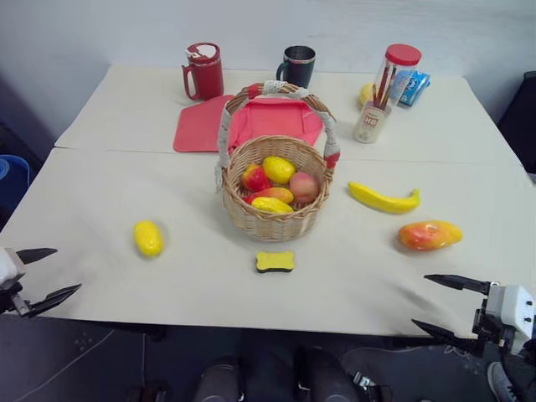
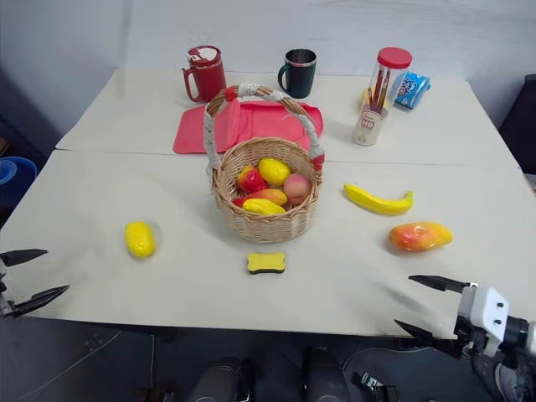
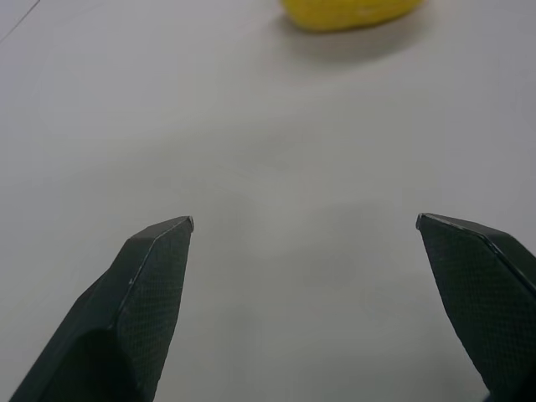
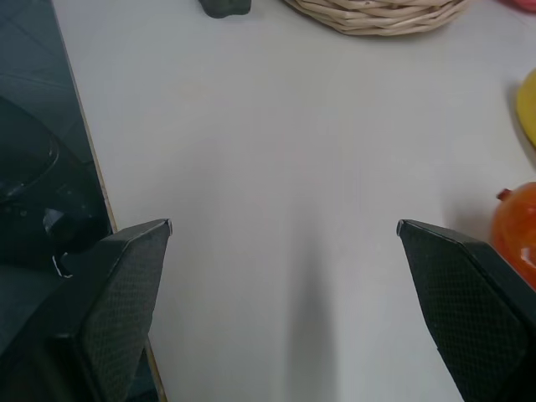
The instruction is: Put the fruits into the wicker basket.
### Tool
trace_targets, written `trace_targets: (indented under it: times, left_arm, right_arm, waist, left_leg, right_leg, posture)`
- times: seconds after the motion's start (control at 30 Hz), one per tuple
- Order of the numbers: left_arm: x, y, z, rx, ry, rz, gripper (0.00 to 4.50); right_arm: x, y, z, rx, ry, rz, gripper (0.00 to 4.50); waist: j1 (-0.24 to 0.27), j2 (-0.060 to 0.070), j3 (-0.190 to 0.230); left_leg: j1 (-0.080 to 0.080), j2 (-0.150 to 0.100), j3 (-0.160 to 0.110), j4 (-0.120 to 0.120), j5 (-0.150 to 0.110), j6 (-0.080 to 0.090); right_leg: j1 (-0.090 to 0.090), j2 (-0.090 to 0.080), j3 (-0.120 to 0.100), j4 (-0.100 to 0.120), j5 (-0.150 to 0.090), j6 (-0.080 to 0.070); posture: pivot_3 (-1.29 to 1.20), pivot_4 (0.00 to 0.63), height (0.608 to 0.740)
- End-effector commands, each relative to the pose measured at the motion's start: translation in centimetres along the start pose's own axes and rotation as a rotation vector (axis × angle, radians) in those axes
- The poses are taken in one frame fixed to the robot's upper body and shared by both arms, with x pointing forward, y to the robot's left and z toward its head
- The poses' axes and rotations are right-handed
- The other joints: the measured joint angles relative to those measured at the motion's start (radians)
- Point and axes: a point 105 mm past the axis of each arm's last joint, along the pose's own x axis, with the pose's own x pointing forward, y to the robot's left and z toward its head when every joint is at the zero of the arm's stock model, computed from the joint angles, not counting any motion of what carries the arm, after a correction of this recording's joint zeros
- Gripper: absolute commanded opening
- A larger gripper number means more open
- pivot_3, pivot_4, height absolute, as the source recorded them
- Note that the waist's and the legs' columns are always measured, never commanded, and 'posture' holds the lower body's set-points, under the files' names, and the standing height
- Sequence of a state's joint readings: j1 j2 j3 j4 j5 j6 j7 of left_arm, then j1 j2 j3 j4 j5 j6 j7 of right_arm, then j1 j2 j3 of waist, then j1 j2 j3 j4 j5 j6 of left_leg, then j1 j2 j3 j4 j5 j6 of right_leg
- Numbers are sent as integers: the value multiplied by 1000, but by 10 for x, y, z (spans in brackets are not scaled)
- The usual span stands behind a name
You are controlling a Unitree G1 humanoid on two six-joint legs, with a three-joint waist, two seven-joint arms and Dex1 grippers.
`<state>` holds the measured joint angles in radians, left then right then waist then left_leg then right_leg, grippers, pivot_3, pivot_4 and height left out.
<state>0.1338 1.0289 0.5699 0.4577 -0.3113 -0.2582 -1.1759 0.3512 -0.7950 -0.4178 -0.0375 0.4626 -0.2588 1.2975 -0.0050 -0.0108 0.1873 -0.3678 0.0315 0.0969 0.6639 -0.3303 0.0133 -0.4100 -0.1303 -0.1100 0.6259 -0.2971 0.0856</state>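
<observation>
The sponge's short end (image 1: 291, 261) faces my right gripper's open fingers across clear space, so I should keep reaching until they straddle the sponge's long sides (image 1: 275, 262), then close them.
The wicker basket (image 1: 276, 213) stands mid-table and holds several yellow and red fruits (image 1: 278, 169). A yellow lemon (image 1: 148, 238) lies on the table to its left. To its right lie a banana (image 1: 383, 200) and an orange-red mango (image 1: 429, 235). My left gripper (image 1: 46, 275) hangs open at the table's near left edge, short of the lemon (image 3: 352, 12). At the near right edge my right gripper (image 1: 441, 305) is open too, just in front of the mango (image 4: 517, 234). Nothing sits between either pair of fingers.
A yellow-and-black sponge (image 1: 275, 261) lies just in front of the basket. Behind it are a flat red pouch (image 1: 201, 126), a red mug (image 1: 203, 72), a dark mug (image 1: 297, 65), a red-lidded clear jar (image 1: 383, 94) and a blue packet (image 1: 414, 86).
</observation>
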Motion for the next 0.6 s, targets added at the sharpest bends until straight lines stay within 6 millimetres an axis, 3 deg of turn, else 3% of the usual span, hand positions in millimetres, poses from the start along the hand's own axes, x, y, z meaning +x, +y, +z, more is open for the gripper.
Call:
trace_targets:
  times: [0.03,0.2,0.3,0.37,0.6]
  left_arm:
    - [1,0,12,11,-40,-15,4500]
    - [3,-1,11,-62,-29,-24,4500]
    - [5,2,23,-122,-50,-36,4500]
    - [10,-19,45,-126,-115,-149,4500]
    - [20,-85,86,-173,-198,-440,4500]
  right_arm:
    - [10,-1,8,-21,-38,6,4455]
    - [33,5,28,1,-109,95,4455]
    - [73,15,75,32,-239,232,4455]
    - [98,21,87,40,-231,305,4455]
    - [169,27,99,56,-177,338,4455]
  waist:
    - [-2,0,0]
    - [-2,0,0]
    - [-8,0,0]
    - [-12,-2,0]
    - [-17,-4,-1]
  left_leg:
    - [0,0,0,0,0,0]
    - [1,0,1,0,0,0]
    - [1,1,1,0,0,0]
    - [0,1,0,1,1,0]
    - [-4,1,-1,1,1,-8]
  right_leg:
    - [0,0,0,0,0,0]
    - [0,0,-1,1,0,0]
    - [-1,1,-1,2,0,0]
    - [-1,1,0,2,0,0]
    - [-3,-1,3,-1,-1,-3]
  posture:
    - [0,150,740]
    - [0,150,740]
    - [0,150,740]
    - [0,150,740]
    - [0,150,740]
